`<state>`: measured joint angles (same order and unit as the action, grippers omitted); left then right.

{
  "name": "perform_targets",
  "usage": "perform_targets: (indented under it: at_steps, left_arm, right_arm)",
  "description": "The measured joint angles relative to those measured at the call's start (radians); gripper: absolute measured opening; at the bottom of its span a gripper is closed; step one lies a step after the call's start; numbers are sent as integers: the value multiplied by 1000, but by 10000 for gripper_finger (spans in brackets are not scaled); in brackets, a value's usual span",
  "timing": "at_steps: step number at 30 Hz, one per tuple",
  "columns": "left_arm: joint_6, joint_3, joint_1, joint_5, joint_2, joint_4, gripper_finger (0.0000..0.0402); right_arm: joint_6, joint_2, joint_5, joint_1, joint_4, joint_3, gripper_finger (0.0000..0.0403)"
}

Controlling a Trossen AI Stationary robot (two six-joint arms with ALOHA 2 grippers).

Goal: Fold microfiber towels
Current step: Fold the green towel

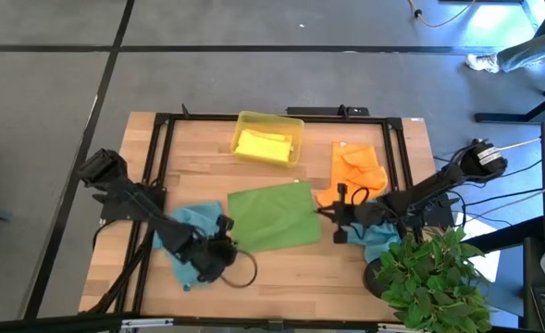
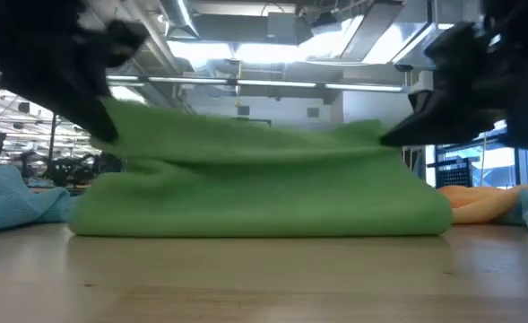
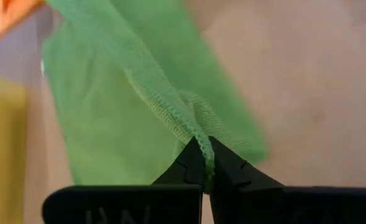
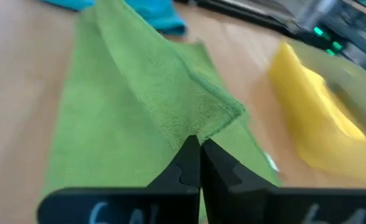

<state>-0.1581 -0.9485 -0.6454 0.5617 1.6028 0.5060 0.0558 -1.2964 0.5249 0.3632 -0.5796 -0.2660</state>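
The green towel's upper corner (image 3: 195, 124) is still short of the lower layer's far edge (image 3: 73, 174), so my left gripper should keep hold of it, carry it on toward the yellow bin and then lay it down.
A green microfiber towel (image 1: 272, 217) lies doubled over in the middle of the table, its rounded fold (image 2: 255, 215) toward the near edge. My left gripper (image 1: 228, 225) is shut on its left end and my right gripper (image 1: 330, 215) on its right end. A teal towel (image 1: 181, 231) lies under my left arm, and another teal towel (image 1: 379, 242) sits under my right arm. An orange towel (image 1: 355, 171) lies at the back right. A yellow towel (image 1: 265, 145) lies in a translucent yellow tray (image 1: 270, 120). My left gripper pinches a bunched corner of the green towel's upper layer (image 3: 194, 127) between its two fingertips, slanting down from the left. That corner is lifted and the cloth runs down to the table. My right gripper pinches the upper layer's right corner (image 4: 202, 124) between its fingertips, coming nearly level from the right. The corner is raised and the layer sags (image 2: 255, 144) toward the left gripper over the part on the table.
A potted plant (image 1: 434, 273) stands at the near right corner, close to my right arm. A black frame (image 1: 161, 148) runs around the table's edges. Bare wood (image 1: 291, 273) shows along the near edge.
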Motion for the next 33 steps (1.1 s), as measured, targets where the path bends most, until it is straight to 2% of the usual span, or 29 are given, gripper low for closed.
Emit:
perform_targets:
  at_steps: [4, 9, 17, 28, 33]
  left_arm:
    - [0, 11, 84, -61, 0, 42, 0]
    - [-6, 55, 154, -109, 0, 39, 0]
    - [-49, 84, 227, -157, 0, 53, 0]
    - [-94, 85, 299, -70, 0, 73, 3]
    - [-99, 85, 326, -67, 0, 86, 34]
  right_arm:
    - [-53, -17, 1, -79, 8, 0, 0]
    - [-68, -76, -75, -162, -2, 0, 0]
    - [-51, -208, -132, -260, -133, -1, 0]
    - [-52, -393, -132, -316, -143, -93, 0]
    - [-58, -434, -119, -317, -139, -120, 0]
